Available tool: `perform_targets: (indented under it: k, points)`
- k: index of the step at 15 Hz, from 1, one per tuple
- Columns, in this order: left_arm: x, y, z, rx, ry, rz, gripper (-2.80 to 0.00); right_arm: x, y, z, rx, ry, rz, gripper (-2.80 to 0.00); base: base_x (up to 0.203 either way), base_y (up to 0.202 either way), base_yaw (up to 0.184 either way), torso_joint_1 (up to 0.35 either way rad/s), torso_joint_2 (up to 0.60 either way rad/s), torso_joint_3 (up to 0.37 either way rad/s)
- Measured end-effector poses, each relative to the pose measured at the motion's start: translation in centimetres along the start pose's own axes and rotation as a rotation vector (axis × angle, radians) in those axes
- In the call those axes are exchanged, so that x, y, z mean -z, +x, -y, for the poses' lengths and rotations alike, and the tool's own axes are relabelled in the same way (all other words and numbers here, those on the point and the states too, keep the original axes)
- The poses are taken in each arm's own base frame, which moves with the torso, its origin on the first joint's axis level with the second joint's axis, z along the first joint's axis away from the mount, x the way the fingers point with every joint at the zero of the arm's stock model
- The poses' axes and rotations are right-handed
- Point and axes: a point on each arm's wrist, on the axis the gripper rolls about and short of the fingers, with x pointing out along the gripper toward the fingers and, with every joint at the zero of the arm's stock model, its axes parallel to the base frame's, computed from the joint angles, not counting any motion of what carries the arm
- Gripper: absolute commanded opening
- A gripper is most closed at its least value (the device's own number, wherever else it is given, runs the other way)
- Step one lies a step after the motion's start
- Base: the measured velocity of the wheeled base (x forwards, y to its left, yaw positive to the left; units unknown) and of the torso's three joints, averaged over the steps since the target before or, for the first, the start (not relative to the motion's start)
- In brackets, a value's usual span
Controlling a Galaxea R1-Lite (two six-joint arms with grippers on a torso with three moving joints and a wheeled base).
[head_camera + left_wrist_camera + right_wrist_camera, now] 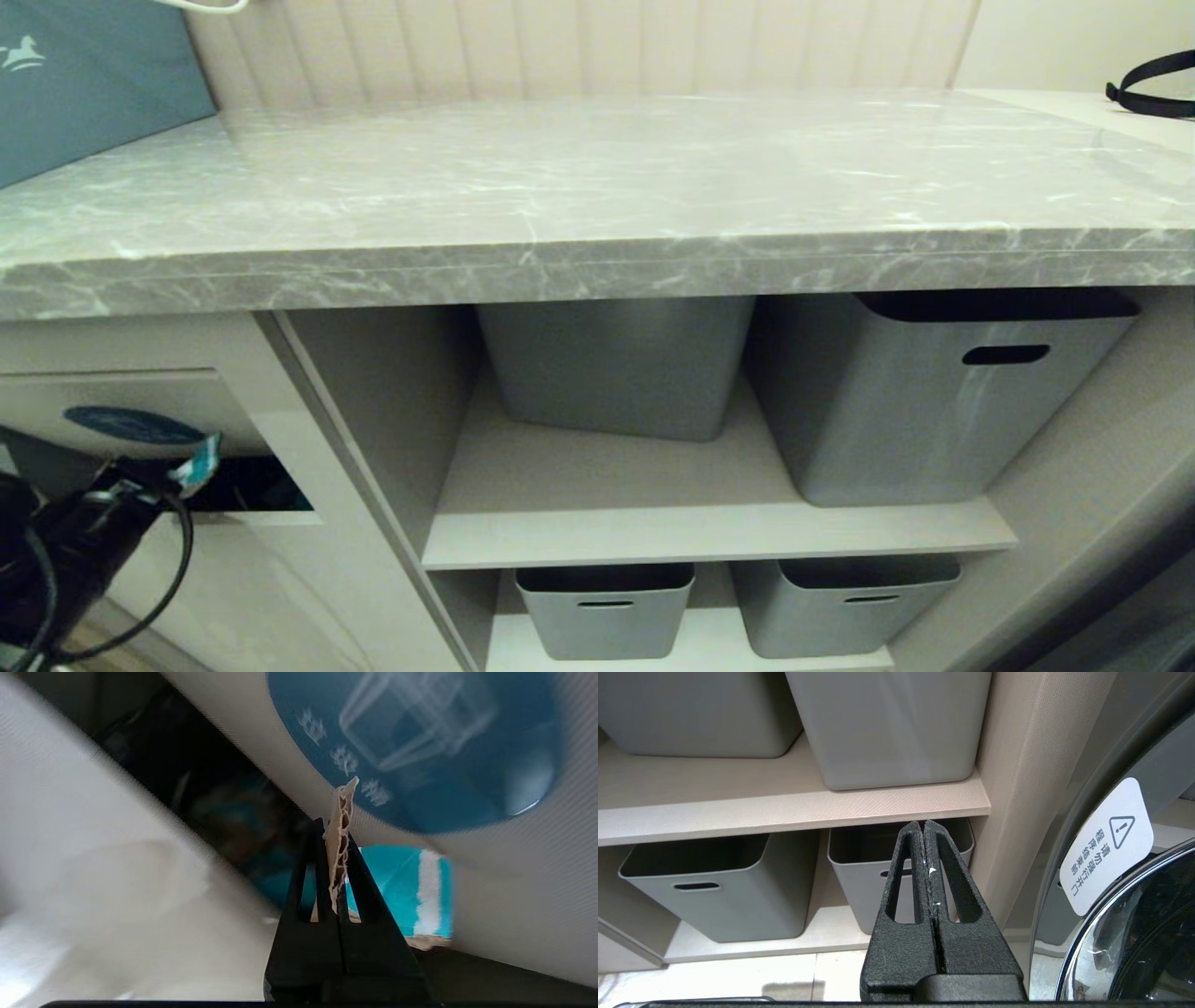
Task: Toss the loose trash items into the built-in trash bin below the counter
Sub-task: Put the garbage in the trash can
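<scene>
The cardboard scrap is touching the tilted beige flap over the dark gap. My left gripper should now push in until the scrap hangs inside, and then let go.
At the lower left of the head view, my left gripper is shut on a torn brown cardboard scrap carrying teal tape. It holds the scrap at the dark gap under the built-in trash bin's beige flap, just below the blue oval sticker. The left wrist view shows the scrap's corrugated edge pinched between the black fingers, the teal tape beside them, and the sticker close ahead. The grey marble counter runs above. My right gripper is shut and holds nothing, low by the shelves.
Grey tubs with slot handles stand on two open shelves right of the bin. A teal box sits at the counter's far left and a black strap at its far right. A round appliance door with a warning label is near my right gripper.
</scene>
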Motion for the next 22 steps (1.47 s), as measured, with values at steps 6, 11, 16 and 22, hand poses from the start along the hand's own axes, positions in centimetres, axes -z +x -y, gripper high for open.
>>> perform_targets:
  k: [6,11,16,22]
  points:
    - [-0.2,1.5,0.5,0.033,-0.165,0.023,-2.80,0.0,0.0,0.0,0.000,0.000,0.000,-2.80,0.000,0.000,0.000,0.000,0.00,0.000]
    - [-0.2,2.1,0.5,0.030,-0.243,0.026,-2.80,0.0,0.0,0.0,0.000,0.000,0.000,-2.80,0.000,0.000,0.000,0.000,0.00,0.000]
    - [-0.3,2.7,0.6,0.034,-0.258,0.042,-2.80,0.0,0.0,0.0,0.000,0.000,0.000,-2.80,0.000,0.000,0.000,0.000,0.00,0.000]
    - [-0.4,3.6,0.8,0.036,-0.259,0.053,0.00,0.0,0.0,0.0,0.000,0.000,0.000,-2.80,0.000,0.000,0.000,0.000,0.00,0.000]
